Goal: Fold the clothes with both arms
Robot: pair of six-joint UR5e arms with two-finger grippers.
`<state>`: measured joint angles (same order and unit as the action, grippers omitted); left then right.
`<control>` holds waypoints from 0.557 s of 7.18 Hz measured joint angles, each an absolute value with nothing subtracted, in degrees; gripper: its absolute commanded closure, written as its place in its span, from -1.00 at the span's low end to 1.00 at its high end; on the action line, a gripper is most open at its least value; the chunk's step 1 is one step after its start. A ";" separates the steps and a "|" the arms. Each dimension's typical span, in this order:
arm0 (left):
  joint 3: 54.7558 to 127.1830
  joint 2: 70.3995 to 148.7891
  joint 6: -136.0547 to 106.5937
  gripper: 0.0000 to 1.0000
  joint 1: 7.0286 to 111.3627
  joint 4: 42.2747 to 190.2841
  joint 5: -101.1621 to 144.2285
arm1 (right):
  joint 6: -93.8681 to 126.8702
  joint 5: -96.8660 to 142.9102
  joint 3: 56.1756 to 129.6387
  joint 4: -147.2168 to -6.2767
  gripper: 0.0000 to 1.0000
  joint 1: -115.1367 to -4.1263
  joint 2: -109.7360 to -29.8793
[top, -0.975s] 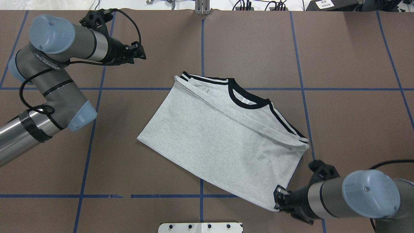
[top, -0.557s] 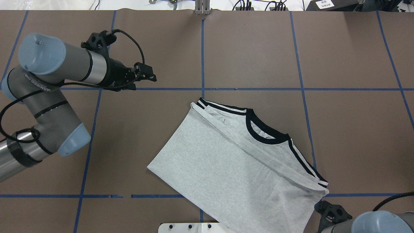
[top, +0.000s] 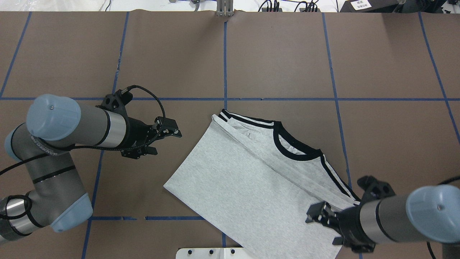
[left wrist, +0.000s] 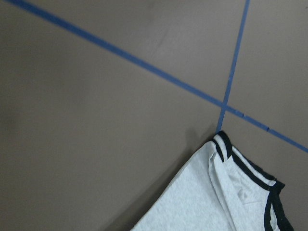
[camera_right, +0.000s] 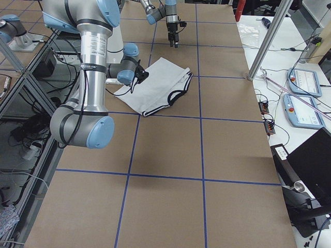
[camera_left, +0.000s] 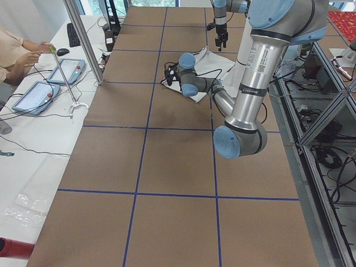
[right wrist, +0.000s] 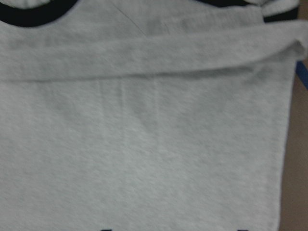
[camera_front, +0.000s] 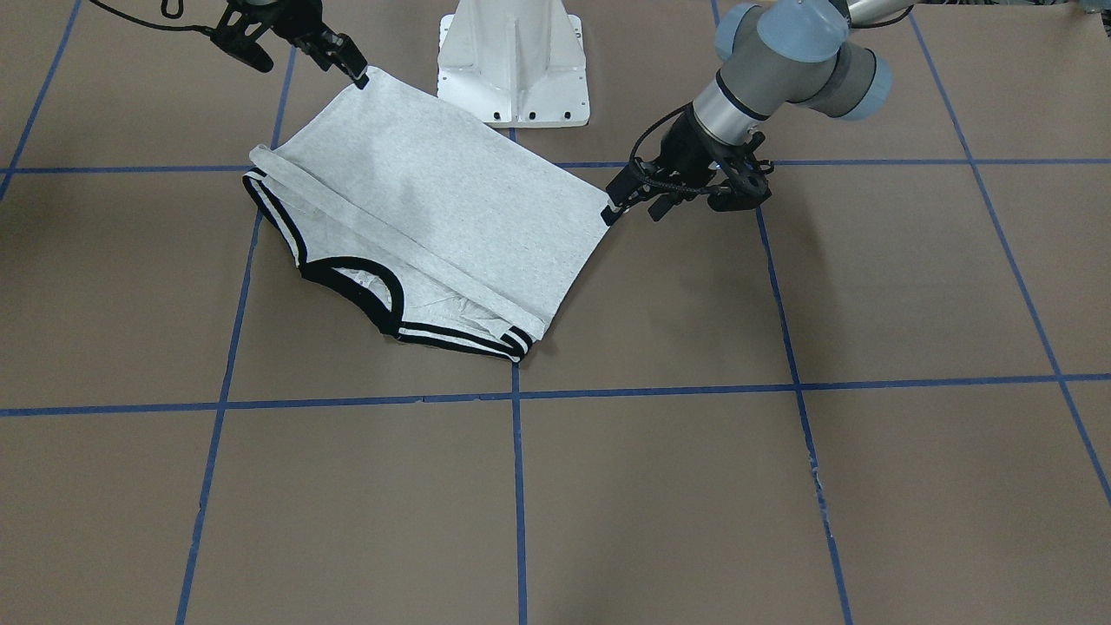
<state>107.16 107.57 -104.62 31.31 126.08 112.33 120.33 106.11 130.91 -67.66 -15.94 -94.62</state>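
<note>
The grey T-shirt is at a slant to the blue tape lines. Next, my left gripper takes the T-shirt's hem corner and swings the T-shirt square before it folds on.
The grey T-shirt (top: 244, 187) lies folded on the brown table, its plain back up and its black collar (top: 287, 147) at the far right side. My left gripper (top: 166, 143) is open, just left of the shirt. In the front-facing view the left gripper (camera_front: 634, 201) sits by a corner of the shirt (camera_front: 434, 200) without holding it. My right gripper (top: 321, 228) hovers open above the shirt's near right part. In the front-facing view the right gripper (camera_front: 305, 68) is beside the hem corner. The right wrist view is filled with grey fabric (right wrist: 154, 144).
The white pedestal base (camera_front: 514, 69) stands right behind the shirt's near edge. Blue tape lines (top: 225, 54) grid the table (top: 395, 144). In the left side view a person (camera_left: 22, 53) sits at a side desk with tablets (camera_left: 65, 69).
The shirt slid toward the robot's base, then stopped. The left arm swung down next to the shirt's left edge. The right gripper came back into view above the shirt's near right corner.
</note>
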 measured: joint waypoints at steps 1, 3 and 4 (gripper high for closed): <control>107.11 106.88 -106.76 -0.92 29.16 124.81 111.27 | 113.86 106.47 126.82 -67.70 -1.00 -22.99 -90.31; 106.76 106.55 -107.96 -0.72 24.13 120.48 106.58 | 105.31 106.44 118.62 -67.72 -1.00 -32.30 -81.47; 106.58 106.44 -108.08 -0.64 22.34 119.29 105.33 | 104.14 106.45 115.10 -67.70 -1.00 -34.99 -77.90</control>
